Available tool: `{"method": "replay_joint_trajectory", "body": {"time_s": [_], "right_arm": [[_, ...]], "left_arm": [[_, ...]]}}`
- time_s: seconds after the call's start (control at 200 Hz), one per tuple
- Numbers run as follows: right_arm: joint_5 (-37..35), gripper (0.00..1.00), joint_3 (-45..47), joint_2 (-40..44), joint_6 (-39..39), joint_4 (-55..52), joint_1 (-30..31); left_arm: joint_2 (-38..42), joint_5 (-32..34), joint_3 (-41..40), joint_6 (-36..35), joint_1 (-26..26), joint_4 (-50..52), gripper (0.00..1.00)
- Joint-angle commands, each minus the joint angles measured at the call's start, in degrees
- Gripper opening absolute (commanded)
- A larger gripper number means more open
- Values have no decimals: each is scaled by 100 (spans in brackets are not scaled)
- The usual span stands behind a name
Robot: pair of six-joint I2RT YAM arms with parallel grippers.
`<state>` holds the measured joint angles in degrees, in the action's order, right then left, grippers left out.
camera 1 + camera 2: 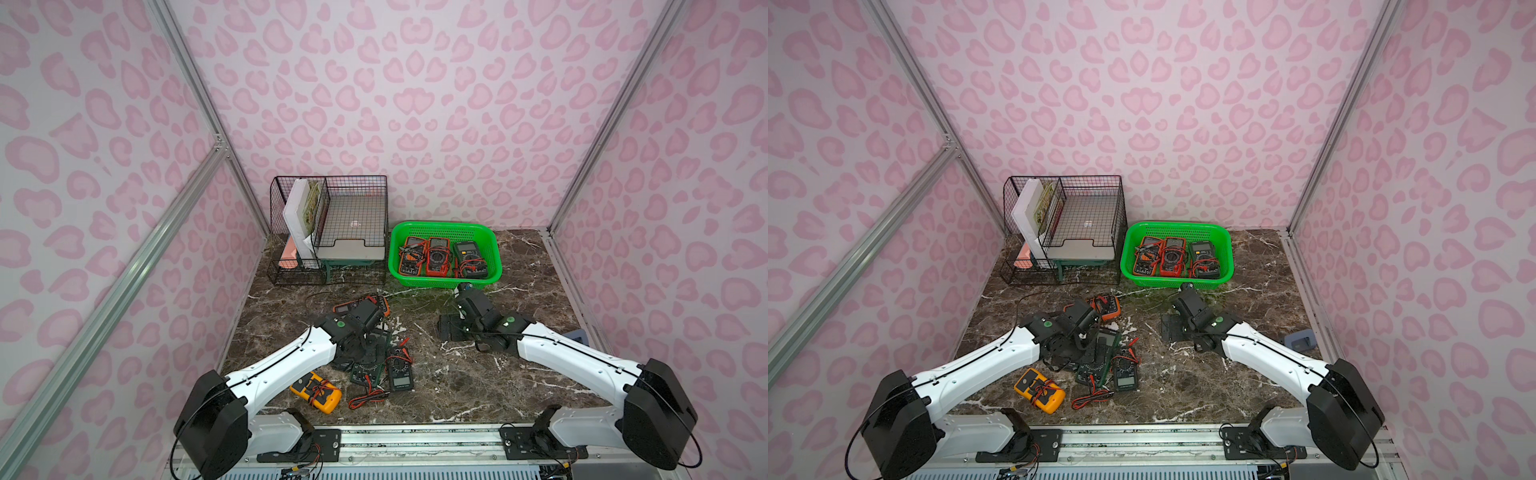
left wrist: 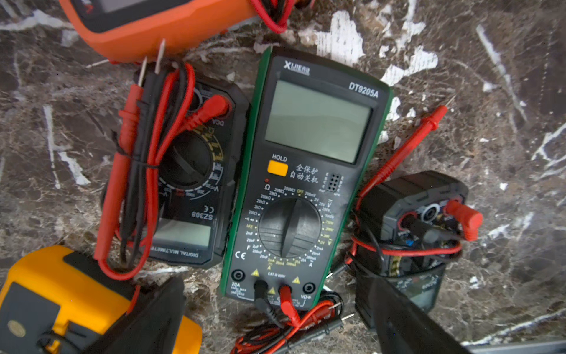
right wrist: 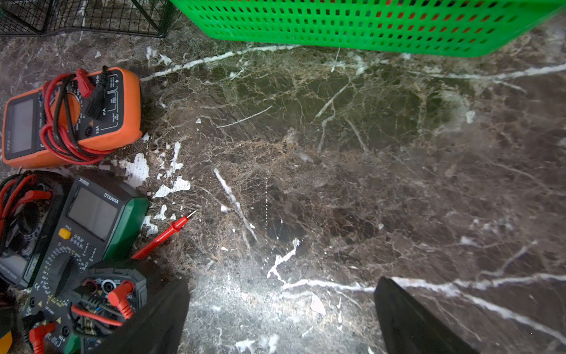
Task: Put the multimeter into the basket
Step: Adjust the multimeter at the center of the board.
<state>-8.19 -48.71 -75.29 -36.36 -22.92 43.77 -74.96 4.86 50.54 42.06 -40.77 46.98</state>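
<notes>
The black meter with the red probe is too close to the green-edged meter's side. Next, my left gripper pushes the black meter clear and then grips the green-edged meter first.
The green basket stands at the back right with three multimeters lying in it. Several more multimeters lie in a pile at the front left: an orange one, a green-edged one, a black one, a yellow one and a small dark one. My left gripper hangs open over this pile, straddling the green-edged meter's socket end. My right gripper is open over bare marble in front of the basket.
A black wire-mesh organiser with papers stands at the back left beside the basket. Loose red and black test leads trail around the pile. A small grey-blue object sits at the table's right edge. Pink patterned walls enclose three sides.
</notes>
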Motion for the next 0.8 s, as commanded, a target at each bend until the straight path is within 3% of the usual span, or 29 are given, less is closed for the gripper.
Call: {"method": "replay_joint_trajectory", "body": {"time_s": [0.0,0.515,0.795], "right_arm": [[-16,99,34,82,-62,6,1],[-174,99,223,592,19,-318,-50],[-133,99,276,734,15,-345,-70]], "left_arm": [[-220,341,37,261,-145,166,99],[-1835,103,1102,201,-968,-365,98],[-1582,378,1254,171,-1055,-64,99]]}}
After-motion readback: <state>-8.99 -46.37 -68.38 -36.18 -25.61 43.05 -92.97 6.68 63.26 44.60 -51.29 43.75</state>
